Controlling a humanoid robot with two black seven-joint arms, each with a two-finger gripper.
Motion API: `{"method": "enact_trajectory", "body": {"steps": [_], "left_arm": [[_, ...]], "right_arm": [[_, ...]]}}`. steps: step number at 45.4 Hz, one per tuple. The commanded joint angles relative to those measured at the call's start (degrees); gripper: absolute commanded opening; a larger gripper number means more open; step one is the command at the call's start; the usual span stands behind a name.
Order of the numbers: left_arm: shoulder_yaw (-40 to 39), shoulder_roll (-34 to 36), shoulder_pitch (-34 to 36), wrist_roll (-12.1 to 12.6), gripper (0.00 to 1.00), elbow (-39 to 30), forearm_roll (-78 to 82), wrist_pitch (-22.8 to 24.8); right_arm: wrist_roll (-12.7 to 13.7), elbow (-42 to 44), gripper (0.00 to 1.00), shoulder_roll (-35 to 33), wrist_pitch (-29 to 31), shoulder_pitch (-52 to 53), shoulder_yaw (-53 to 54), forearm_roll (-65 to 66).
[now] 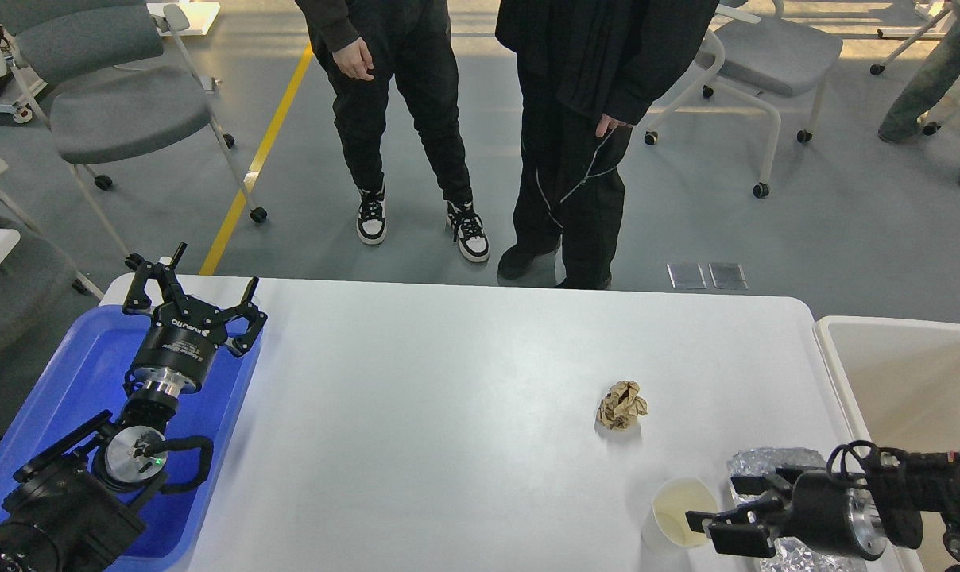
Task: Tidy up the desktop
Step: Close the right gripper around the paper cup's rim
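I can see only the cup's pale inside through the cup's opening, so I expect the white paper cup to be empty when I lift it tilted.
The white desktop holds a crumpled brown paper ball, a white paper cup standing upright, and a crumpled sheet of silver foil near the front right. My right gripper is open and empty, low over the foil's left edge, with its fingertips right beside the cup's right rim. My arm hides most of the foil. My left gripper is open and empty above the far end of the blue tray.
A cream-beige bin stands against the desktop's right edge. The blue tray sits at the left edge. Two people stand just beyond the far edge. Wheeled chairs stand on the floor behind.
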State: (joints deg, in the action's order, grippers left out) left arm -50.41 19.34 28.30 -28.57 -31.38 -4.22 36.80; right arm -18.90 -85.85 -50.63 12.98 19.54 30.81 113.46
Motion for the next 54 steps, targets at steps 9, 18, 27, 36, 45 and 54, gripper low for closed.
{"method": "enact_trajectory", "body": {"steps": [9,18,27,36,45,54], "left_arm": [[0.0,0.0,0.0,0.0,1.0,0.0,0.0,0.0],[0.0,0.0,0.0,0.0,1.0,0.0,0.0,0.0],[0.0,0.0,0.0,0.0,1.0,0.0,0.0,0.0],[0.0,0.0,0.0,0.0,1.0,0.0,0.0,0.0],[0.0,0.0,0.0,0.0,1.0,0.0,0.0,0.0],[0.0,0.0,0.0,0.0,1.0,0.0,0.0,0.0]], "right_arm": [[0.1,3.8,0.41,3.0,-1.8,0.4,-1.1,1.2],[0.0,3.8,0.0,2.6,-1.8,0.4,-1.4,1.1],[0.2,3.5,0.0,2.0,-1.4,0.8,-2.0,-0.2],[0.2,1.6,0.0,0.1,-1.4,0.8,-1.5,-1.7],[0.4,-0.6,0.0,-3.2,-0.2,4.6,-1.8,-4.7],[1.0,-3.4,0.0,-7.5,4.5,8.7,-1.6,-9.5]]}}
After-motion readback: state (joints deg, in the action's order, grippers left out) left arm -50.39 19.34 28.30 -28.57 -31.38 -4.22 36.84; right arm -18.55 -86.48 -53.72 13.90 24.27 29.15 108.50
